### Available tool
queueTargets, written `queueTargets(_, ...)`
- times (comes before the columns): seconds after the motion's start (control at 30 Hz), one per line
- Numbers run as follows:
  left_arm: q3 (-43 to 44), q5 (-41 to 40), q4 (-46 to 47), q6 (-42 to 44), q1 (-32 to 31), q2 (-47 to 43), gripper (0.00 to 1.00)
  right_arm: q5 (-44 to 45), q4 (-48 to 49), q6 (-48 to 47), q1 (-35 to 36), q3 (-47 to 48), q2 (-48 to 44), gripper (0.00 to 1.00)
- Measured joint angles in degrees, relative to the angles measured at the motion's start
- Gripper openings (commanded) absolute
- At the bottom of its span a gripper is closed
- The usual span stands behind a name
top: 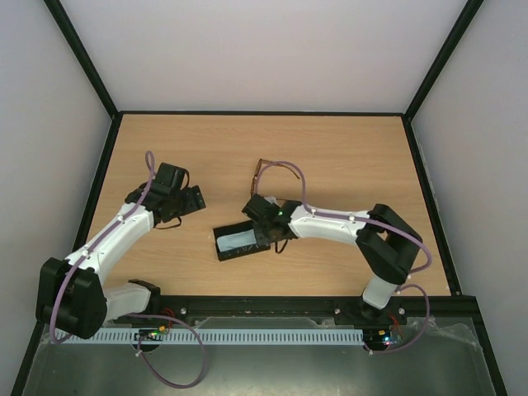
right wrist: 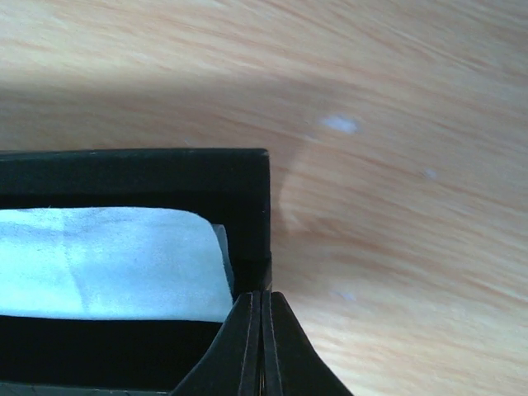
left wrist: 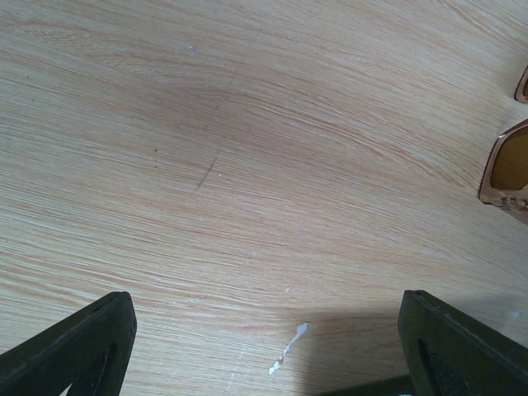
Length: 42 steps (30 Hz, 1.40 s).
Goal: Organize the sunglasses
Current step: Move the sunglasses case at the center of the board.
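Note:
The robot's right gripper is pinching the black case's end (right wrist: 261, 269) beside clear wood (top: 300, 257), so it should go on pulling until the case lies in front of the sunglasses.
The sunglasses (top: 264, 167), with a thin brown frame, lie on the table behind the right arm. One lens and its frame show at the right edge of the left wrist view (left wrist: 507, 169). The black case (top: 235, 241) lies open mid-table with a light blue cloth (top: 234, 239) inside. My right gripper (top: 264, 228) is shut, its tips (right wrist: 261, 295) at the case's right end wall (right wrist: 252, 214), beside the cloth (right wrist: 107, 264). The case's right end wall is pinched between its fingers. My left gripper (top: 191, 199) hovers left of the case, open wide and empty (left wrist: 264, 301) above bare wood.
The wooden table (top: 346, 148) is ringed by a black frame and pale walls. A purple cable (top: 289, 169) loops from the right arm over the area near the sunglasses. A small white scuff (left wrist: 287, 351) marks the wood under the left gripper.

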Motion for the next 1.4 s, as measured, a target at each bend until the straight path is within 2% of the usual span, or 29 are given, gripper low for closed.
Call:
queueTargets(0.33,-0.04,0.46,0.52,-0.13,-0.94,-0.11,0.89,1.68,-2.32,3.06,-0.39,-10.05,-9.99,0.03)
queueTargets(0.67,0.0,0.46,1.18,-0.55,-3.65,1.77,0.89,1.75,-3.1,5.03,-1.46,-12.98,-14.23,0.04)
queueTargets(0.93,0.92,0.46,1.6,-0.5,-4.74,3.82,0.89,0.96,-3.3,7.43,-1.51,-16.17,-18.8,0.14)
queueTargets(1.1,2.08,0.46,1.66,-0.42,-5.03,4.22,0.93,1.14,-4.68,8.04,-1.68,-15.74,-21.49,0.29)
queueTargets(1.17,2.4,0.48,1.77,-0.28,-5.01,4.22,0.95,1.2,-6.01,7.76,-2.67,-14.12,-22.8,0.29)
queueTargets(1.3,2.75,1.44,2.64,0.07,-5.05,4.22,0.99,-1.05,-6.75,5.64,-9.05,-9.11,-24.13,0.38)
queueTargets(1.33,2.75,1.88,2.91,0.22,-5.14,4.22,1.0,-2.05,-6.73,4.79,-11.58,-7.76,-24.13,0.45)
queueTargets(1.37,2.75,2.4,3.32,0.44,-5.22,4.22,1.0,-3.17,-6.51,4.04,-14.32,-6.45,-24.11,0.59)
queueTargets(1.4,2.75,2.95,3.74,0.66,-5.29,4.2,1.0,-4.15,-6.29,3.39,-16.52,-5.46,-24.06,0.68)
